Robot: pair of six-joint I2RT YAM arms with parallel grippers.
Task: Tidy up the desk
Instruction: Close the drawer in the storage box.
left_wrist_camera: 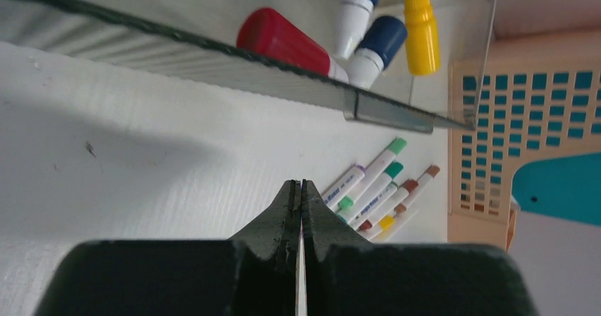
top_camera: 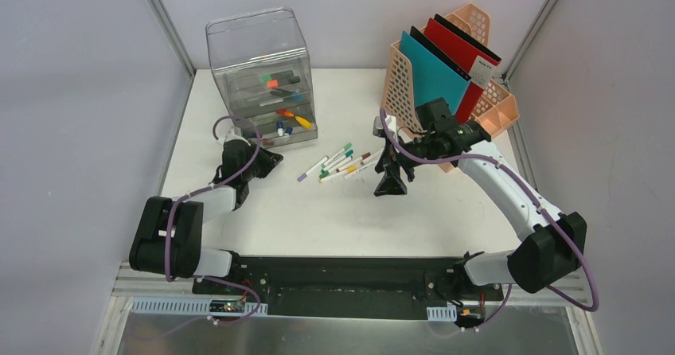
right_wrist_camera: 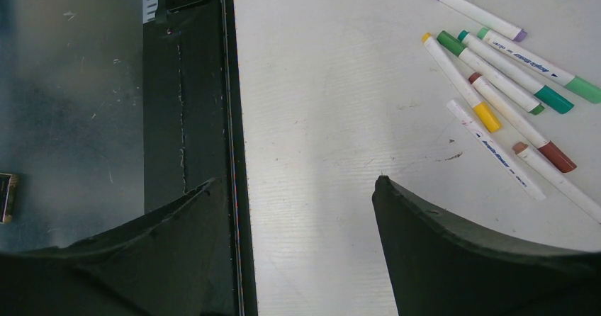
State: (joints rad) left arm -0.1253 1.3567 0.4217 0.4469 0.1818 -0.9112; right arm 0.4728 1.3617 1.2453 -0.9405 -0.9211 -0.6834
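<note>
Next, my left gripper pushes the open drawer's front (left_wrist_camera: pixel 283 82) in before it takes the lower drawer's handle, because the open drawer (top_camera: pixel 288 132) sticks out above the lower drawer.
The white desk (top_camera: pixel 334 216) holds several loose markers (top_camera: pixel 338 164) at its middle. My left gripper (top_camera: pixel 273 161) sits low by the front bottom corner of a clear drawer unit (top_camera: pixel 259 76). In the left wrist view its jaws (left_wrist_camera: pixel 301 185) are shut with nothing between them, pointing past the drawer's edge (left_wrist_camera: pixel 283 69) toward the markers (left_wrist_camera: pixel 375 195). My right gripper (top_camera: pixel 392 181) hangs over the desk just right of the markers, fingers pointing down. In the right wrist view it (right_wrist_camera: pixel 295 183) stands open and empty, with the markers (right_wrist_camera: pixel 496 96) to its upper right.
The drawer unit holds red, blue and yellow bottles (left_wrist_camera: pixel 354 25). A peach file rack (top_camera: pixel 493 104) with teal and red folders stands at the back right, right behind the right arm. A black rail (right_wrist_camera: pixel 198 82) runs along the desk's near edge.
</note>
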